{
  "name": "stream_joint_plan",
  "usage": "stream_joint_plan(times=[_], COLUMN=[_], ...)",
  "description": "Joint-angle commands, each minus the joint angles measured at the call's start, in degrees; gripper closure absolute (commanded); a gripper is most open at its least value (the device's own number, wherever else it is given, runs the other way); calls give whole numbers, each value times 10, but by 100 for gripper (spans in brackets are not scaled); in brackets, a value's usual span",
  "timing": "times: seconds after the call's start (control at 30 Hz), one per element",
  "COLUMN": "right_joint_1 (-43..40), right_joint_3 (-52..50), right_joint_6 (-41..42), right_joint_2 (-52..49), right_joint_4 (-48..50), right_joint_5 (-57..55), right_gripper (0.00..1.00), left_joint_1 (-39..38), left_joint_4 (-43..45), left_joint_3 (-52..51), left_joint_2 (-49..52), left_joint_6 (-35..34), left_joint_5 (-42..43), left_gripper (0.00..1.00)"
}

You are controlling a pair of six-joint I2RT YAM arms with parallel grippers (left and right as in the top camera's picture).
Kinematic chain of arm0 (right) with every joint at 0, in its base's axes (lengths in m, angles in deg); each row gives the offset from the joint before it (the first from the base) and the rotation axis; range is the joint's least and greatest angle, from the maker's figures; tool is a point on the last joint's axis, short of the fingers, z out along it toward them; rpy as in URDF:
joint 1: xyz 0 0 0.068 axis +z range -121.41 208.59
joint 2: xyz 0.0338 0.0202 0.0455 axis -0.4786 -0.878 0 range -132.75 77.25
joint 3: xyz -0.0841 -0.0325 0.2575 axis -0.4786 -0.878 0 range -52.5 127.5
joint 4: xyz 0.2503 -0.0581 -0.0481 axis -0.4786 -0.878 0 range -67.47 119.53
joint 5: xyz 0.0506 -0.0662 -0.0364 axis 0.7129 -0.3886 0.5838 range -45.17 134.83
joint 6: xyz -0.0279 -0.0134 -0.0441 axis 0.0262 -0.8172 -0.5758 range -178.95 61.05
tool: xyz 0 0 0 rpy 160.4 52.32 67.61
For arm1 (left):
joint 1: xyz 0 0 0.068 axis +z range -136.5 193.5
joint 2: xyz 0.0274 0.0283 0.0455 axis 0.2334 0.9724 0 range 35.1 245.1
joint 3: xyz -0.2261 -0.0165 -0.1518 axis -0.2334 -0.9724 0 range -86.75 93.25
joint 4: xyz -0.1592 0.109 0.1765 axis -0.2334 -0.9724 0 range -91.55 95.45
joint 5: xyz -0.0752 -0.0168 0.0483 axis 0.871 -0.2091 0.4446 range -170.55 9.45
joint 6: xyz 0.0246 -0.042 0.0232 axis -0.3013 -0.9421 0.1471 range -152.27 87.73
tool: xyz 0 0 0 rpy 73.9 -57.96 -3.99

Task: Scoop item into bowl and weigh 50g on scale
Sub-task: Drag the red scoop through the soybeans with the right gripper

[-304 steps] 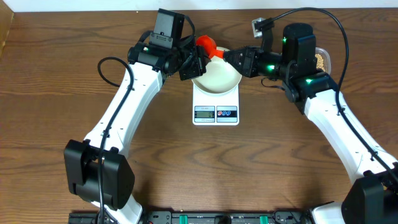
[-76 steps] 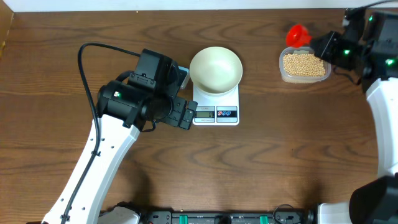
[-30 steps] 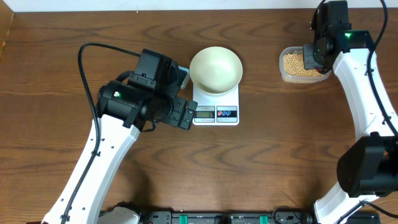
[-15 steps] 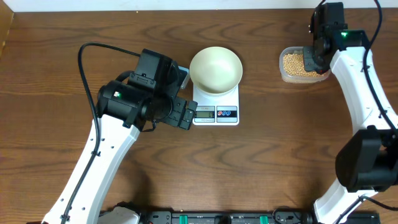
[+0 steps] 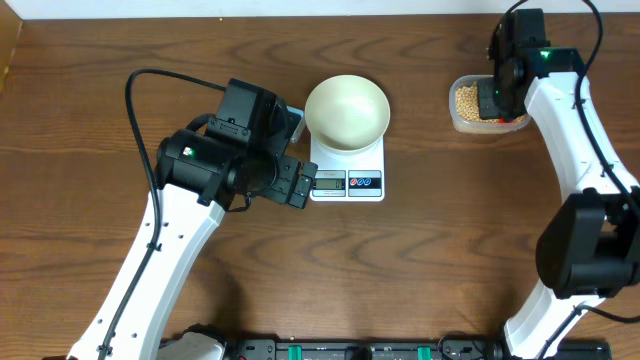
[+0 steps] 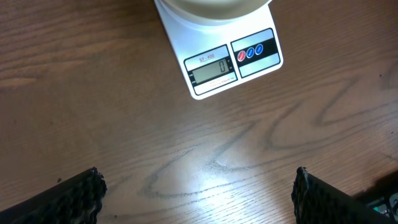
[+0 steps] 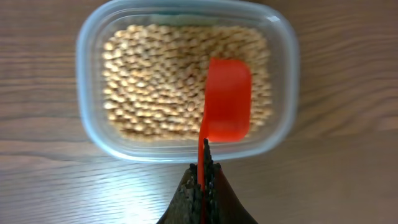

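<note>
The red scoop is pointing head-down next to the side of the tub, so next my right gripper sweeps the scoop back through the beans (image 5: 467,103) and tilts it level before lifting it.
The tan-yellow beans (image 7: 155,81) fill a clear plastic tub (image 7: 90,124) at the back right (image 5: 465,110). My right gripper (image 7: 203,171) is shut on the thin handle of a red scoop (image 7: 227,99), whose head lies over the beans at the tub's right side; no beans show on it. The white bowl (image 5: 346,112) sits on the white scale (image 5: 347,172), and the display (image 6: 211,70) reads zero. My left gripper (image 6: 196,199) hangs open over bare wood just left of the scale's front, with nothing between its fingers (image 6: 68,199).
The brown wooden table (image 5: 430,260) stretches in front of the scale. A pale wall edge runs along the back. The left arm (image 5: 180,230) crosses the left half; the right arm (image 5: 580,150) runs down the right edge.
My right arm has moved far to the right and down, from the bowl to over the tub, with the scoop. The left arm has moved away from the bowl and its gripper has opened; the bowl and scale have not moved.
</note>
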Motion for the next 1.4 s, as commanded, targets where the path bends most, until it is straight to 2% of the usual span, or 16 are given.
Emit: stream_joint_plan(times=[0.0,0.3,0.67,1.1,1.37], right_joint_1=[0,-52,-132,-182,-194], right_joint_3=[3,3,3,3,3], right_joint_6=[56,114,123,110,82], right_joint_2=[-27,-27,-27,-27,-27], right_joint_4=[-3,2,8,7,-8], right_joint_5=[78,196,346,439,457], right_gripper=[99,99,99,99,99], left_joint_1=[0,0,0,0,0], left_joint_4=[-2,-2,-2,-2,-2], left_joint_3=[-5,-5,-5,-5,-5], left_joint_2=[-4,-4,-4,-4,-4], left_joint_6=[8,8,8,8,8], left_joint_5=[-6,-6,-6,-6,-6], left_gripper=[2,2,2,2,2])
